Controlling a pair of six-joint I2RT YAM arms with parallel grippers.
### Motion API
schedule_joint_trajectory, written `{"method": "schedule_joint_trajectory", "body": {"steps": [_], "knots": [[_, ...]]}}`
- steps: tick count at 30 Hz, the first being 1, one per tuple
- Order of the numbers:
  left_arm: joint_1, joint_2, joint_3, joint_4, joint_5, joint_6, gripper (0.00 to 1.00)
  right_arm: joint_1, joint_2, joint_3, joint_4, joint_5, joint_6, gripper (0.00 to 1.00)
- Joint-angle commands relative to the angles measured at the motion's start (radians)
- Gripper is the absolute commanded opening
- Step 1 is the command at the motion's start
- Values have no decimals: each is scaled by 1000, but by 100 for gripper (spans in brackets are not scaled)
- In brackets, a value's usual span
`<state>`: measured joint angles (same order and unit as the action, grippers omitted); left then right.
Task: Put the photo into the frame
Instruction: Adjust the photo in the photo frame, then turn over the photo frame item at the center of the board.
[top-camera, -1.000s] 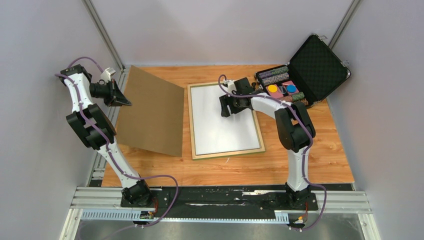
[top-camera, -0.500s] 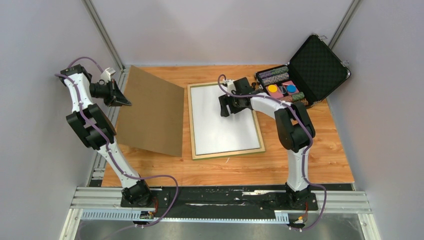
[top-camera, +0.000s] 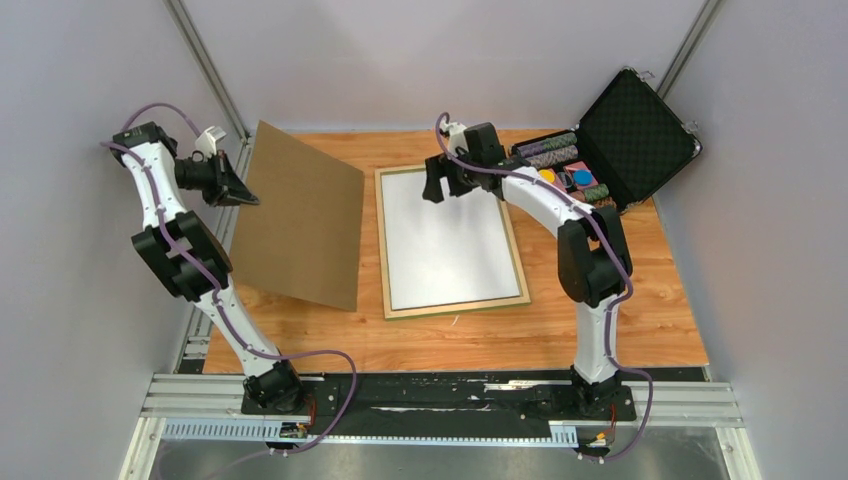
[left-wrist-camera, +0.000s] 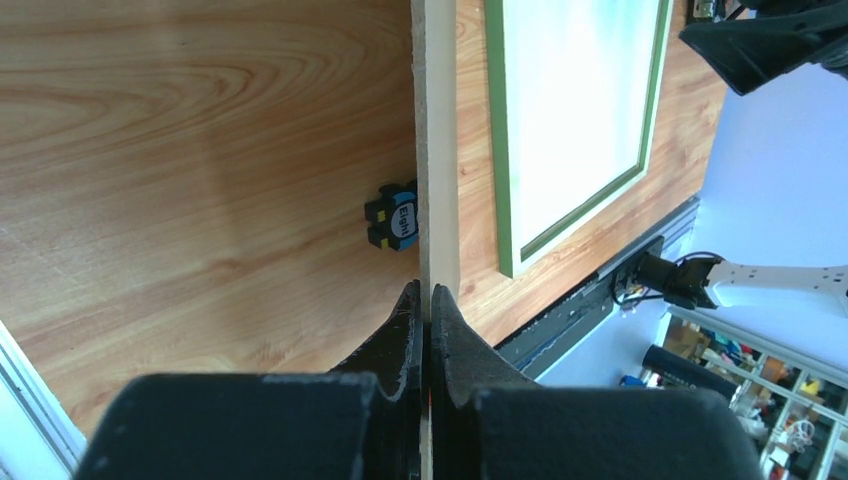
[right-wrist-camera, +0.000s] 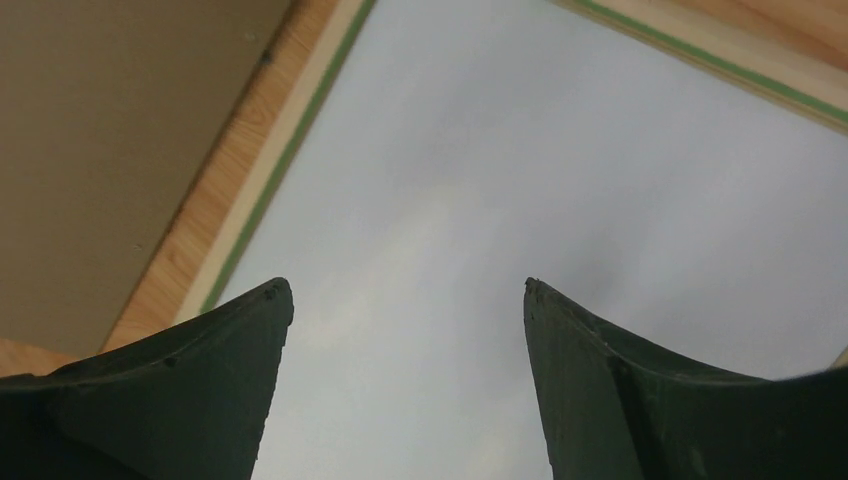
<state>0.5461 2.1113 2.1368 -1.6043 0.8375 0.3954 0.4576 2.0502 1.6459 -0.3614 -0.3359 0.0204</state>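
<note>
Next, I swing the backing board upright into my right gripper, since my left gripper is holding it by the board's edge away from the frame.
The frame lies flat mid-table, pale wood with a thin green line along its inner edge. A plain white sheet fills its opening; the photo's printed side is hidden, so I cannot tell whether this sheet is the photo. My right gripper hovers over the sheet's far-left corner, open, with nothing between its fingers. My left gripper is shut on the edge of the brown backing board, held tilted up left of the frame.
An open black case with poker chips stands at the far right, close behind the right arm. A small blue, black and yellow piece lies on the wood under the raised board. Grey walls close in on both sides.
My right gripper has risen off the white sheet, moved toward the frame's far-left corner and opened wider. The left arm has raised the board slightly.
</note>
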Motion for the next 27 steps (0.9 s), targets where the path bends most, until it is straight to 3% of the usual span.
{"method": "schedule_joint_trajectory", "body": {"steps": [1,8,13,27], "knots": [[28,-140,57,-26,100,31,0,37,-41,141,-6,-125,116,84],[-34,-290,-47,13,148,-46,0,84,67,357,-30,-309,285,85],[-61,-377,-98,134,52,-207,0,119,157,485,-51,-364,345,85],[-160,-444,-175,175,-174,-347,0,147,206,495,-57,-394,369,85]]}}
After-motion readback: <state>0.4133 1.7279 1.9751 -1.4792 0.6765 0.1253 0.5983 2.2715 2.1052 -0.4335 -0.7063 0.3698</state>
